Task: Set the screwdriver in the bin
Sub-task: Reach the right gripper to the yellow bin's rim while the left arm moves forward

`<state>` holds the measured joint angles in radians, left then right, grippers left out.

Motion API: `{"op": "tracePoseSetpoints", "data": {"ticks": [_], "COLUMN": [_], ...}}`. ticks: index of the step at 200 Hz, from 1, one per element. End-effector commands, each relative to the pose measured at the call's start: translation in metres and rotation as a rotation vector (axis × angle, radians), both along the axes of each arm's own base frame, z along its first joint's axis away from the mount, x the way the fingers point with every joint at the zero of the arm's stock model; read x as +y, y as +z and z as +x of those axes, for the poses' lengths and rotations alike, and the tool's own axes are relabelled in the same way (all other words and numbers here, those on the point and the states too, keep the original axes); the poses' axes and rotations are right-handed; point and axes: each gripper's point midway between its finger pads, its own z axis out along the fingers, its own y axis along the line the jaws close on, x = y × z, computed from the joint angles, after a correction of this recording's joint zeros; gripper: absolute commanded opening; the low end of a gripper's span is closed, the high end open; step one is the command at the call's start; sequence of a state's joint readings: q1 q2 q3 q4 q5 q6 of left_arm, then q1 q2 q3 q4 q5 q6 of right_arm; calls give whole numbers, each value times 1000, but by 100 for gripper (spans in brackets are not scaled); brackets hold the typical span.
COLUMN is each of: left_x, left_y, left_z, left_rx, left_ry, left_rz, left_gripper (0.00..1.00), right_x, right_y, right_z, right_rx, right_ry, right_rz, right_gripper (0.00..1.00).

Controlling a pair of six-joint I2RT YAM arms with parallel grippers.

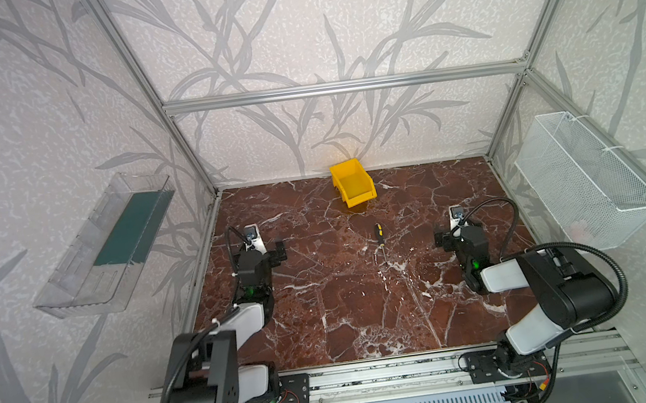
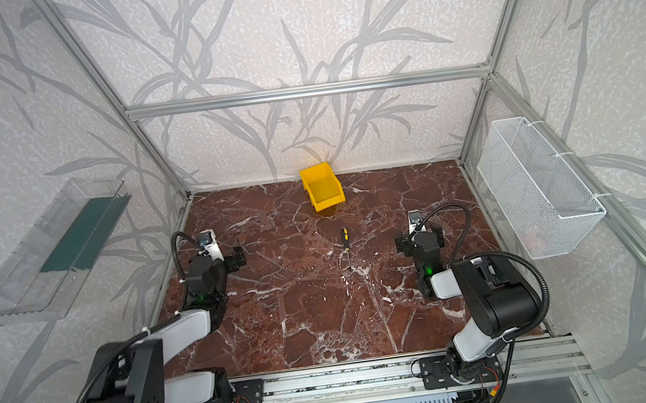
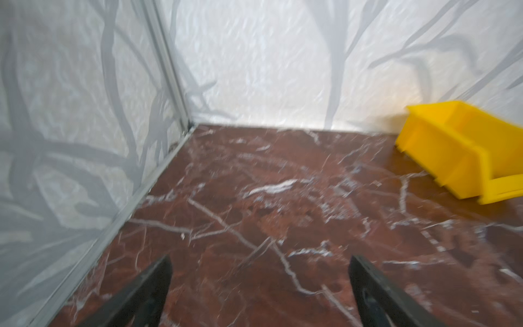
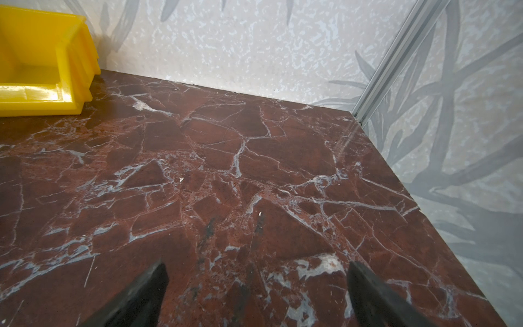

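My right gripper is to pull the yellow bin forward by its side rim before taking the screwdriver, because the bin stands far back against the back wall.
The screwdriver, black-and-yellow handle and thin silver shaft, lies on the brown marble table in both top views, handle toward the back wall. The yellow bin stands behind it against the back wall, empty. The bin also shows in both wrist views; the screwdriver shows in neither. My left gripper is open and empty, left of the screwdriver. My right gripper is open and empty, to its right.
A clear tray with a green bottom hangs on the left wall. On the right wall hangs a white wire-mesh basket. Aluminium frame posts stand at the table's back corners. A metal rail carrying both arm bases runs along the front edge.
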<state>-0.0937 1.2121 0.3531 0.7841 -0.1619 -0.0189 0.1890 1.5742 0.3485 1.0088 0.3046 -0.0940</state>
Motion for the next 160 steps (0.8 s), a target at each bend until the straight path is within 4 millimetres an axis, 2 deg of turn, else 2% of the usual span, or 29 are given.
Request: {"op": "tracePoseSetpoints", "data": {"ticks": [1, 21, 35, 45, 75, 89, 105, 124, 160], "left_x": [-20, -49, -69, -82, -122, -139, -159, -172, -176], "left_y": [14, 24, 26, 27, 28, 28, 28, 20, 7], "left_z": [-16, -21, -21, -20, -15, -14, -13, -12, -8], "left_rx": [-35, -34, 5, 34, 96, 116, 145, 210, 283], "left_ry": [-33, -106, -160, -187, -268, -296, -335, -362, -314], "left_rz": [-12, -40, -37, -27, 12, 54, 118, 145, -22], "left_gripper": [99, 99, 99, 99, 99, 99, 99, 99, 99], "right_x": [-1, 0, 5, 17, 18, 11, 7, 48, 104], "right_y": [12, 15, 41, 60, 112, 124, 120, 123, 102], "right_z": [-8, -10, -12, -10, -12, -13, -14, 3, 43], "right_rx": [-32, -58, -100, -74, 84, 74, 66, 42, 230], "right_ry": [-10, 6, -27, 25, -25, -92, -136, 135, 224], "right_rz": [7, 4, -70, -86, 68, 154, 339, 404, 374], "right_gripper": [99, 99, 99, 99, 99, 99, 99, 99, 99]}}
